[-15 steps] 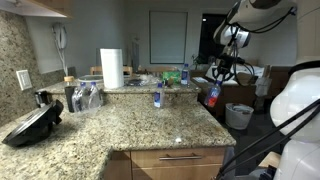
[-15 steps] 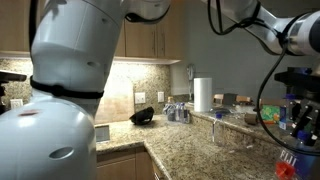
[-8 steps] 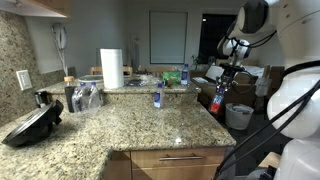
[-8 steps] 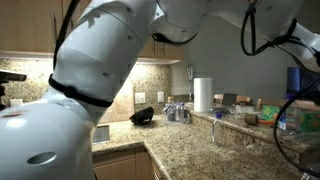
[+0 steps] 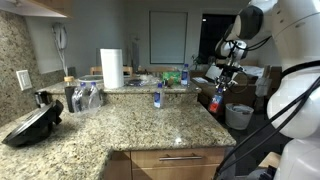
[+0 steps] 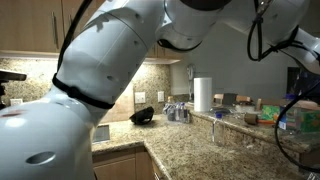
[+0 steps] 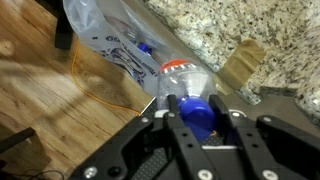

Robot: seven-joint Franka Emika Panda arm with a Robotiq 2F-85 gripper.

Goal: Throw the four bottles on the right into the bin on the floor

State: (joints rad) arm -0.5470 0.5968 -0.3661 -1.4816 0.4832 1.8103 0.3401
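The clear bottle hangs at the edge of the bin's pale liner. My gripper should move it over the liner's middle and lower it before opening.
My gripper is shut on the blue cap of a clear bottle with a red band, which hangs below it off the counter's edge. In an exterior view the gripper holds this bottle beside the counter's end, up and to the left of the grey bin on the floor. In the wrist view the bin's pale liner lies just beyond the bottle, with blue marks showing through it. Several more bottles stand on the counter, among them one with a blue cap and one on the raised ledge.
A white paper-towel roll stands on the ledge and also shows in an exterior view. The granite counter's edge is near the gripper. A yellow cable lies on the wooden floor. The robot's body fills much of an exterior view.
The gripper has carried the bottle slightly right and down, away from the counter's edge toward the bin. The arm's body has swung across the other exterior view.
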